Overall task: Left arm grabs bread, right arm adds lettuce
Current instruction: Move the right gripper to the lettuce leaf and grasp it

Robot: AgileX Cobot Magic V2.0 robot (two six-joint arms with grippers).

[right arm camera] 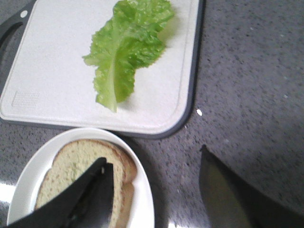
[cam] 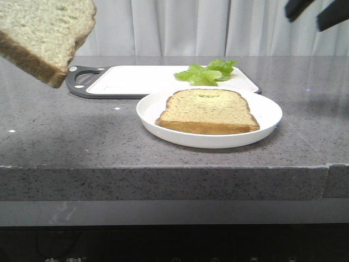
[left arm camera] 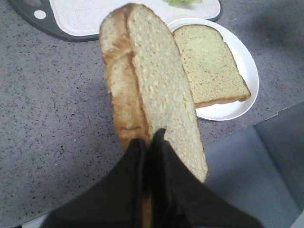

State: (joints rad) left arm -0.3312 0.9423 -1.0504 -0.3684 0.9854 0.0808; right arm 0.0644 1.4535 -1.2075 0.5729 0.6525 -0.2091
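Observation:
I should hold the bread aside with my left gripper while my right gripper first puts lettuce on the plate's slice (cam: 207, 109), because the lettuce (cam: 204, 73) is on the cutting board.
My left gripper (left arm camera: 148, 137) is shut on the lower edge of the bread (left arm camera: 152, 80), a thick pale slice with a golden-brown crust. It holds the bread tilted, high above the counter, at the top left of the front view (cam: 43, 33); the gripper itself is out of that view. The lettuce (cam: 207, 72) lies flat on the white cutting board (cam: 131, 79) and shows in the right wrist view (right arm camera: 126, 50). My right gripper (cam: 316, 13) is open and empty, high at the right, above the plate's edge and the counter (right arm camera: 153, 156).
A second bread slice (cam: 210, 112) lies on a white plate (cam: 267, 117) in front of the board; it also shows in both wrist views (left arm camera: 209, 64) (right arm camera: 71, 161). The board has a dark grey rim and handle (cam: 82, 82). The counter's front edge (cam: 163, 169) is near the plate.

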